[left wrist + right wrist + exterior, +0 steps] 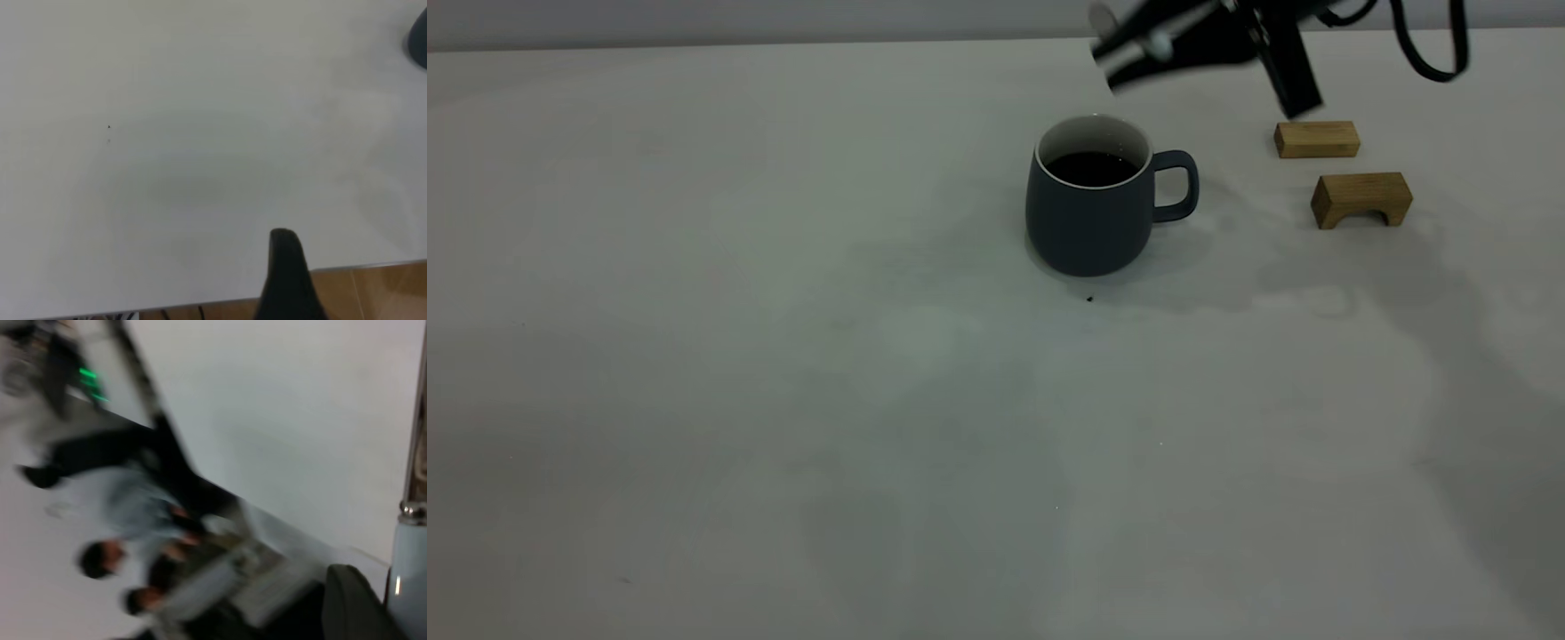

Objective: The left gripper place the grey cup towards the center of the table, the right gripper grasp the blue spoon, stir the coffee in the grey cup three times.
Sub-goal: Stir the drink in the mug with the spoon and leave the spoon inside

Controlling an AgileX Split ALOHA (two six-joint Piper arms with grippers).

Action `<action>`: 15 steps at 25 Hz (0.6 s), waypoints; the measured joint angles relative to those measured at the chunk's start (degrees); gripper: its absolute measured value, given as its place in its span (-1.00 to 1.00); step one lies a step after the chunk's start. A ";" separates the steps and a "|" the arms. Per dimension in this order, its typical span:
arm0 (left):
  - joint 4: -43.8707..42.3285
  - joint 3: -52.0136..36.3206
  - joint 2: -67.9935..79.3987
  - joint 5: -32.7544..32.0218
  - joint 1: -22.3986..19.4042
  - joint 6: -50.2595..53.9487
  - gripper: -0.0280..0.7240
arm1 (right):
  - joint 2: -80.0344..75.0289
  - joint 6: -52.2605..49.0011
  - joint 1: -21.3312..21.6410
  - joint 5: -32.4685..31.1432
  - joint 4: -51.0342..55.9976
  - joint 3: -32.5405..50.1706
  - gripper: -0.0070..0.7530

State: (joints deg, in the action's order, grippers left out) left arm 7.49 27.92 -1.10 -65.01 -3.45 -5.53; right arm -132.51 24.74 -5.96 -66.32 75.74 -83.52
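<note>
The blue spoon's bowl [1101,17] leans away behind the grey cup. Next, my right gripper turns the spoon upright and lowers it into the coffee [1093,170] before it stirs.
The grey cup [1089,200] stands upright near the middle of the table [783,400], handle to the right, with dark coffee [1092,167] inside. My right gripper [1129,55] hovers tilted above and just behind the cup, blurred with motion. It is shut on the blue spoon [408,573], whose pale handle and metal neck rise beside one dark finger [347,603]. Only a sliver of the cup [420,41] shows in the left wrist view. My left gripper [333,280] is out of the exterior view, near a table edge, open and holding nothing.
Two tan wooden blocks lie right of the cup: a flat one [1317,140] and an arch-shaped one [1361,199]. A black cable [1432,53] hangs at the top right. Blurred people [133,560] show beyond the table in the right wrist view.
</note>
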 joint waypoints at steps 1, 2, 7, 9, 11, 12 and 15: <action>0.00 0.00 0.00 0.00 0.00 0.00 0.63 | 0.00 -0.83 0.00 -0.01 2.01 0.00 -0.67; 0.00 0.00 0.00 0.00 0.00 0.00 0.63 | 0.00 -2.02 0.00 -0.01 4.13 0.00 -0.67; 0.00 0.00 0.00 0.00 0.00 0.00 0.63 | 0.00 -18.59 0.00 -0.06 10.97 0.00 -0.67; 0.00 0.00 0.00 0.00 0.00 0.00 0.63 | 0.00 -28.02 0.00 -0.06 12.25 0.00 -0.67; 0.00 0.00 0.00 0.00 0.00 0.00 0.63 | 0.00 -38.83 0.00 -0.06 12.77 0.00 -0.67; 0.00 0.00 0.00 0.00 0.00 0.00 0.63 | 0.00 -43.14 0.00 -0.06 12.92 0.00 -0.67; 0.00 0.00 0.00 0.00 0.00 0.00 0.63 | -0.30 -55.72 0.00 -0.06 13.36 0.00 -0.67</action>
State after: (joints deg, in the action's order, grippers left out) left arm 7.49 27.92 -1.10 -65.01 -3.45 -5.53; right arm -132.81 -30.98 -5.96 -66.38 89.10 -83.52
